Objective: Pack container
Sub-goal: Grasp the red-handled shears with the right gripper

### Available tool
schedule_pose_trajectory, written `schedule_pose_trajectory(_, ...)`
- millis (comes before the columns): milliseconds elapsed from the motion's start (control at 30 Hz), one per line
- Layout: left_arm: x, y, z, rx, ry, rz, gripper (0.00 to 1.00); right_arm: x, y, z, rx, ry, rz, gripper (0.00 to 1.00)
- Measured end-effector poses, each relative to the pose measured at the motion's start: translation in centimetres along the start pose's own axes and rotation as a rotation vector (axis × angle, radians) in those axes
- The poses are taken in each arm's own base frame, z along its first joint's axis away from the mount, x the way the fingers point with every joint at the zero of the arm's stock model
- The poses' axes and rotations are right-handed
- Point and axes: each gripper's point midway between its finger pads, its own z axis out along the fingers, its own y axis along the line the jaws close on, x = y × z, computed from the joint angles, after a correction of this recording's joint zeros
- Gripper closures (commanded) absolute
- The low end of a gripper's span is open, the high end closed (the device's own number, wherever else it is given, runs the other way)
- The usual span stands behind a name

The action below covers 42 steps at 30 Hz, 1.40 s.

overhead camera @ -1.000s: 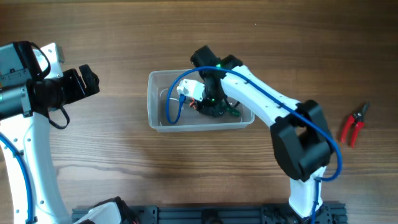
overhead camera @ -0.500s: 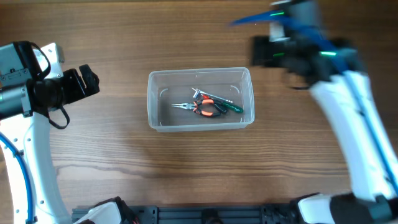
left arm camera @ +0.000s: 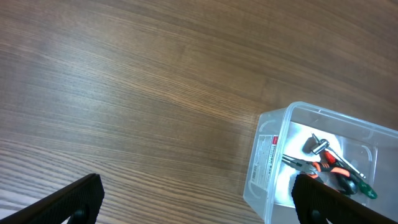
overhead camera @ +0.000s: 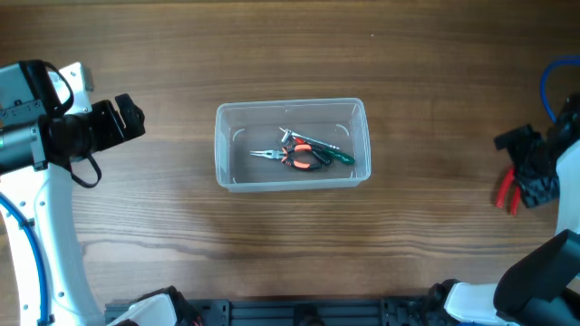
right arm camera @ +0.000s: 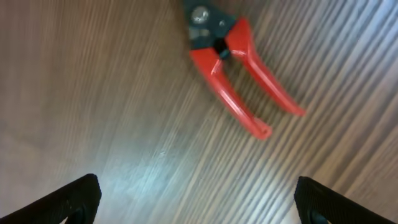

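The red handles (right arm camera: 227,93) lie free and point toward the open fingers. My right gripper keeps going down until it can close on a handle (right arm camera: 206,63) next to the pivot.
The clear container (overhead camera: 222,145) sits mid-table, holding orange-handled pliers (overhead camera: 292,158), a green-handled tool (overhead camera: 337,156) and a small metal piece (overhead camera: 288,138). My right gripper (overhead camera: 524,166) hovers open at the right edge, just over red-handled cutters (overhead camera: 506,192). In the right wrist view the cutters (right arm camera: 239,81) lie on the wood ahead of my right gripper (right arm camera: 196,196), with nothing between its fingers. My left gripper (overhead camera: 130,120) hangs open and empty far left of the tub. In its view the container (left arm camera: 267,162) lies ahead to the right of the left gripper (left arm camera: 196,196).
The wooden table (overhead camera: 290,254) surrounds the tub on all sides. A black rail (overhead camera: 308,312) runs along the near edge between the arm bases. The left arm's white link (overhead camera: 45,235) stands at the left side.
My right arm rose out of the container, leaving the tools inside. It swung to the right edge, opened its gripper and now hovers by the red cutters. The left arm stayed still.
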Motion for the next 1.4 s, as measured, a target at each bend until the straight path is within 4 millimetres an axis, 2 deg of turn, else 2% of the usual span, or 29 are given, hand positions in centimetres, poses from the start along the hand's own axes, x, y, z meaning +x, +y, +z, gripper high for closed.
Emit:
schedule_pose_trajectory(100,0.0,0.0,0.0,0.000,0.000,0.000,0.00,-0.3,-0.4,1.5,0.000,0.001,-0.045,0.00)
schedule_pose_trajectory(300,0.2,0.0,0.0,-0.001,0.008,-0.002,0.00,-0.7,0.0,6.2,0.027,0.052,-0.140,0.00)
schedule_pose_trajectory(600,0.2,0.0,0.0,0.000,0.007,-0.002,0.00,-0.9,0.2,9.5,0.035,0.076,-0.220,0.00)
schedule_pose_trajectory(667,0.2,0.0,0.0,0.000,0.007,-0.002,0.00,-0.9,0.2,9.5,0.034,0.076,-0.240,0.01)
schedule_pose_trajectory(800,0.2,0.0,0.0,0.000,0.007,-0.002,0.00,-1.2,0.2,9.6,0.037,0.066,-0.277,0.20)
schedule_pose_trajectory(833,0.2,0.0,0.0,0.000,0.007,-0.002,0.00,-1.2,0.1,9.7,0.040,0.063,-0.279,0.26)
schedule_pose_trajectory(867,0.2,0.0,0.0,0.000,0.007,-0.002,0.00,-1.3,0.1,9.7,0.041,0.061,-0.287,0.37)
schedule_pose_trajectory(1067,0.2,0.0,0.0,0.000,0.007,-0.002,0.00,-1.3,0.1,9.7,0.040,0.061,-0.304,0.69)
schedule_pose_trajectory(1367,0.2,0.0,0.0,0.000,0.007,-0.002,0.00,-1.3,0.0,9.8,0.040,0.064,-0.298,0.96)
schedule_pose_trajectory(1400,0.2,0.0,0.0,0.000,0.007,-0.002,0.00,-1.3,0.0,9.8,0.039,0.065,-0.298,0.96)
